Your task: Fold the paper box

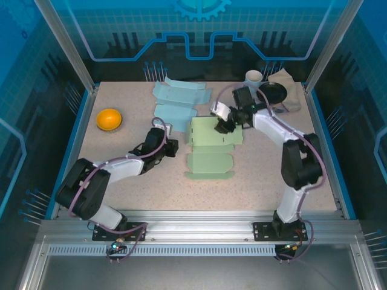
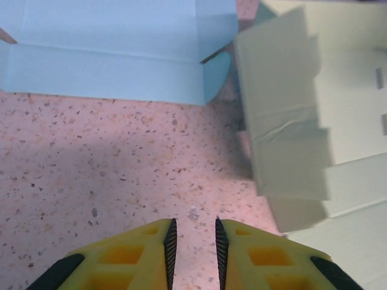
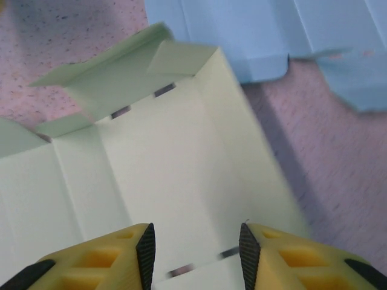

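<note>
The whole paper box will slide along when the robot pulls the raised far flap inward, since that flap is joined to the paper box's base along a crease.
The pale green paper box lies mostly flat at the table's middle, with a side flap and a corner tab raised. My right gripper hovers over its far panel. In the right wrist view this gripper is open, with the green panel below the fingers and nothing pinched. My left gripper sits just left of the box. In the left wrist view it is open by a narrow gap over bare table. The box's stepped left flap stands ahead to its right.
Light blue flat box sheets lie behind the green box, close to both grippers. An orange bowl sits at the left. A white cup, a dark object and a cloth crowd the far right corner.
</note>
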You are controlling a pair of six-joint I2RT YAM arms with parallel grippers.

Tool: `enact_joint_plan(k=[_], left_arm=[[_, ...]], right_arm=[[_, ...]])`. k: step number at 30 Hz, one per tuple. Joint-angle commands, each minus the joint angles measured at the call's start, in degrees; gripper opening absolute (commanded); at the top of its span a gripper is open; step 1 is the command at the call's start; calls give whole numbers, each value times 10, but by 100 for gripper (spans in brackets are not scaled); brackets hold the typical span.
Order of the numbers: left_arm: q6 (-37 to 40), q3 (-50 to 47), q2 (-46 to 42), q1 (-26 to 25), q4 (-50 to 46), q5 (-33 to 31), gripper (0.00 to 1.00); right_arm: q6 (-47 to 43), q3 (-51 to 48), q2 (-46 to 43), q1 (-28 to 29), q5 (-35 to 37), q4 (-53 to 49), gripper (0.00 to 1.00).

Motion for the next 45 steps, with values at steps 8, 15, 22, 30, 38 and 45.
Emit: enact_joint_plan(k=[8,15,22,30,38,45], left_arm=[[-30,44,-45,-4,-96,67,29],[-25,51,-39,-4,-96,72,29],[-27,48,-21,-4,-88,83,29],[-24,56,-8,-4,-84,82,29],[-16,66,-5,-3,-89,68,29],[2,59,-38,14,-92,61,29]], right_arm=[[-167,385,242,-21,-3,-305,43],[-182,479,322,-20,-5,-353,43],[-202,498,345,-27,-33,-376,43],[-227,491,356,-26,-36,-395,39],[-255,464,327,-27,-38,-401,0],[-243,301,169,-12,-1,-300,0]])
